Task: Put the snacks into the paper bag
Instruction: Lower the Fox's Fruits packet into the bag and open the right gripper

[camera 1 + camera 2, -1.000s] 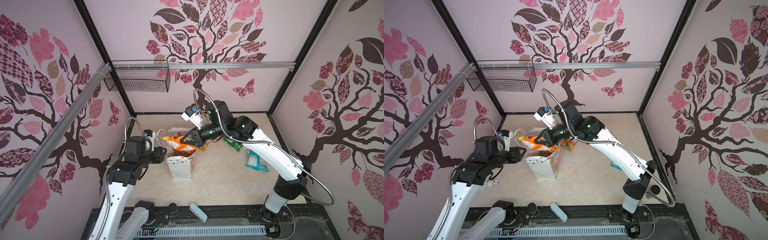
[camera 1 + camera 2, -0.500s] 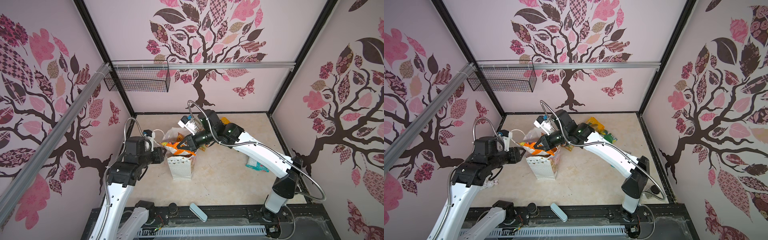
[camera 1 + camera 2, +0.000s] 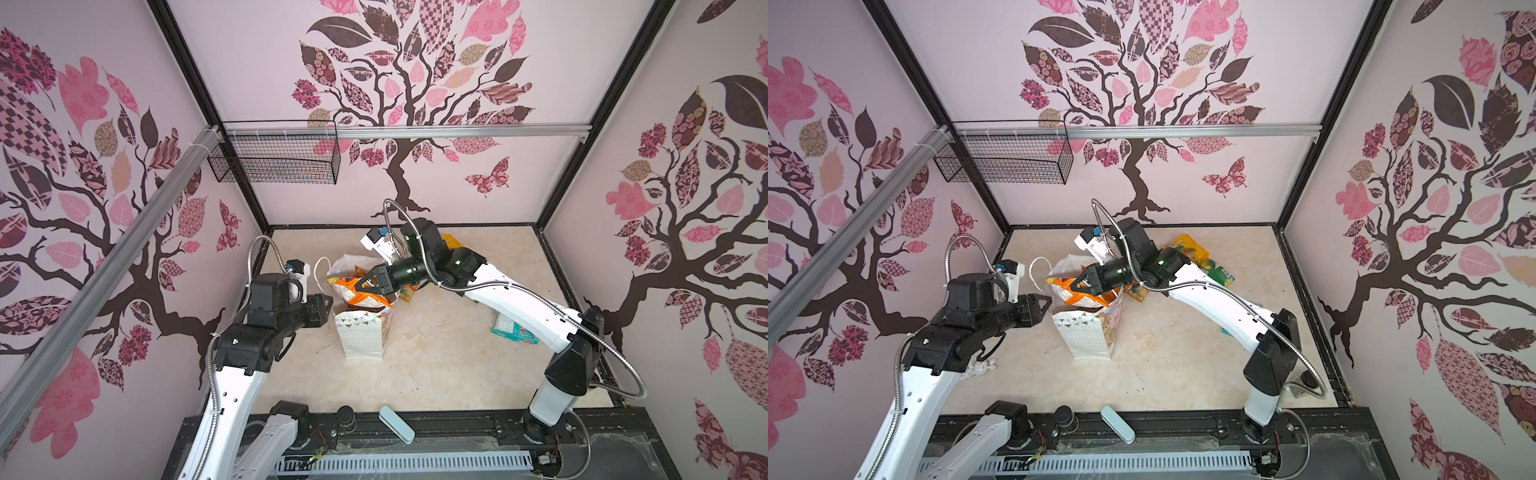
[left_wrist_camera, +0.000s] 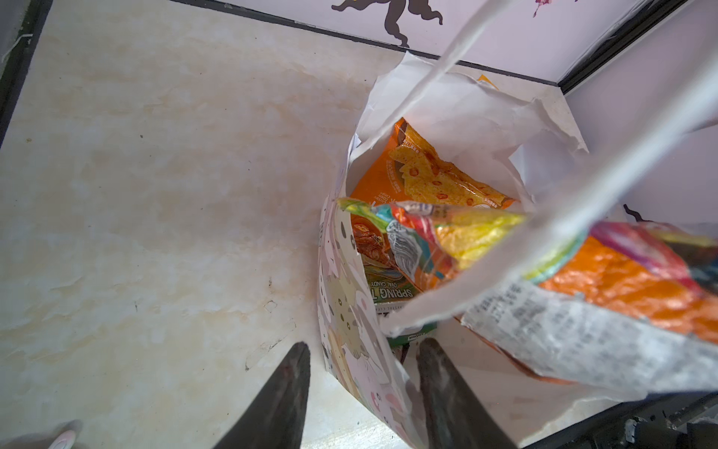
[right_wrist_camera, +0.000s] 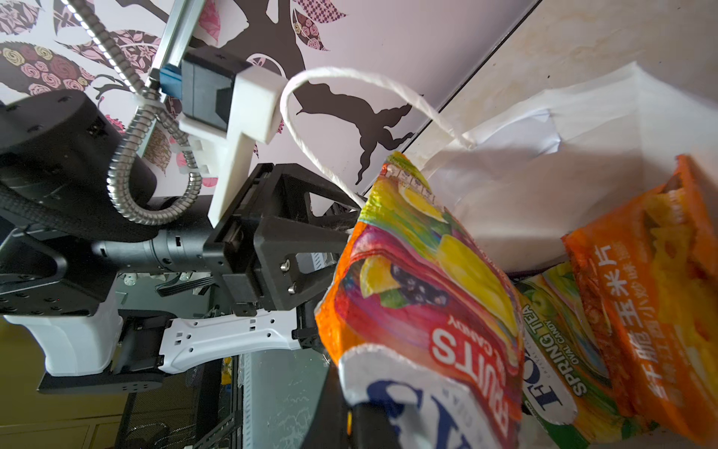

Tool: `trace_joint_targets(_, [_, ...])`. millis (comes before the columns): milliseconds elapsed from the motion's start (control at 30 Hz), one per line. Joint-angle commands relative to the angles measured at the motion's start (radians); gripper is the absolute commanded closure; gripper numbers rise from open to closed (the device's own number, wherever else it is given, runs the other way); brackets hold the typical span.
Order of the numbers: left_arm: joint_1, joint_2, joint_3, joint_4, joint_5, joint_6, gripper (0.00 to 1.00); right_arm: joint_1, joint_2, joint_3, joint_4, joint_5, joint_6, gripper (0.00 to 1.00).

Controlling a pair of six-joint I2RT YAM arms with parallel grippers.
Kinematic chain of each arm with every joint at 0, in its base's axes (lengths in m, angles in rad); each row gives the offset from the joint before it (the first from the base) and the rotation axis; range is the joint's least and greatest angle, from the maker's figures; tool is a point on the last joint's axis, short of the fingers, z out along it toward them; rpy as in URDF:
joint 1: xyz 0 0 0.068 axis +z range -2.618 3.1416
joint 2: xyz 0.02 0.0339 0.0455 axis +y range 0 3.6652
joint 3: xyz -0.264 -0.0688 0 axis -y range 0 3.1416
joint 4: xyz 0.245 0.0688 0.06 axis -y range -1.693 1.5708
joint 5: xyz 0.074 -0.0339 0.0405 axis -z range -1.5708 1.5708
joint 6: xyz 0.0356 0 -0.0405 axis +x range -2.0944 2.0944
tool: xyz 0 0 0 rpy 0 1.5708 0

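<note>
The FOX'S packet's tip (image 4: 350, 206) sticks out over the paper bag's side next to my left gripper. My right gripper still holds the packet and should drop it inside the bag (image 4: 396, 310) before moving away.
The white paper bag (image 3: 360, 336) (image 3: 1084, 336) stands open in the middle of the floor. My right gripper (image 3: 368, 284) (image 5: 349, 412) is shut on a multicolour FOX'S fruit candy packet (image 3: 353, 291) (image 5: 419, 295), holding it across the bag's mouth. An orange corn-chip packet (image 4: 423, 175) and a green Spring Tea candy packet (image 4: 392, 291) lie inside the bag. My left gripper (image 3: 330, 305) (image 4: 364, 344) is open and straddles the bag's left wall (image 4: 349, 311), one finger inside and one outside. More snacks lie on the floor: yellow and green packets (image 3: 1192, 249) behind the right arm and a teal one (image 3: 513, 330) under it.
A black wire basket (image 3: 274, 160) hangs on the back-left rail. A pale blue case (image 3: 397, 424) and a black-lidded jar (image 3: 345, 415) sit on the front ledge. A small white toy (image 3: 982, 368) lies by the left arm. One bag handle (image 5: 349, 85) loops up near the left wrist.
My right gripper has carried the candy packet leftwards and a little lower over the bag's mouth. The left gripper and the bag have stayed put.
</note>
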State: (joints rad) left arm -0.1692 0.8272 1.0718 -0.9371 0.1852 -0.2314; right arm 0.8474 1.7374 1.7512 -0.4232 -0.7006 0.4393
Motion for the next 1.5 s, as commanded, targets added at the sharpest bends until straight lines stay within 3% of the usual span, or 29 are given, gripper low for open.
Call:
trace_joint_targets(0, [-0.004,-0.005,0.019,0.001,0.002,0.012,0.51,-0.002,-0.031,0.083,0.045,-0.008,-0.005,1.00])
trace_joint_targets(300, [-0.003,-0.006,0.017,0.005,0.005,0.014,0.51,0.002,0.033,0.177,0.037,-0.017,-0.006,1.00])
trace_joint_targets(600, [-0.003,-0.011,0.017,0.005,0.003,0.014,0.51,0.002,0.045,0.146,0.011,0.026,-0.041,1.00])
trace_joint_targets(867, [-0.003,-0.013,0.017,0.003,-0.001,0.014,0.51,0.002,0.029,0.127,-0.057,0.140,-0.091,1.00])
trace_joint_targets(1267, [-0.003,-0.019,0.023,-0.005,-0.006,0.015,0.51,0.004,0.042,0.110,-0.056,0.156,-0.102,1.00])
trace_joint_targets(1467, [-0.003,-0.011,0.025,-0.006,-0.004,0.015,0.51,0.029,0.044,0.139,-0.118,0.224,-0.141,0.93])
